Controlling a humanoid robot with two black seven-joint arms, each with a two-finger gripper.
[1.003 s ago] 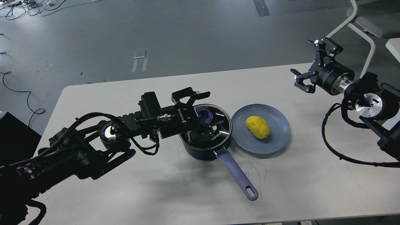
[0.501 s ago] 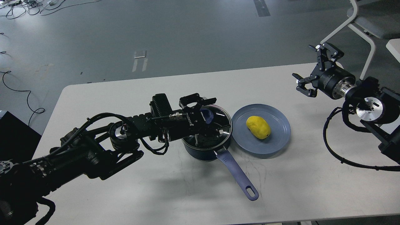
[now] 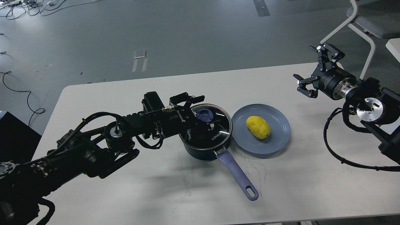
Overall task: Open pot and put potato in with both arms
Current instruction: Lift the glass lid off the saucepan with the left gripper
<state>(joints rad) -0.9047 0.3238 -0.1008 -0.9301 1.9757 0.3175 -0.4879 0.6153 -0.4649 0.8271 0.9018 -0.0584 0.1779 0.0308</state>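
The glass lid lets just a plain dark interior [image 3: 199,140] show through. I should expect the saucepan [image 3: 201,153] to be empty when I take the lid off.
A dark blue saucepan [image 3: 203,149] stands mid-table with a glass lid [image 3: 223,121] on it. The lid has a blue knob [image 3: 205,117]. The pan's blue handle [image 3: 237,175] points toward the front right. A yellow potato [image 3: 258,127] lies on a blue plate [image 3: 275,140] just right of the pot. My left gripper [image 3: 202,112] is open over the lid, one finger on each side of the knob and not closed on it. My right gripper [image 3: 308,69] is open and empty, in the air over the table's far right corner.
The white table [image 3: 125,193] has bare surface in front of and left of the pot. A white chair frame [image 3: 359,28] stands behind the right arm. Cables [image 3: 18,90] lie on the floor at the left.
My left gripper reached right over the lid, then drew back a little to the left, still open around the knob. My right gripper drifted slightly right. Pot, lid and potato have not moved.
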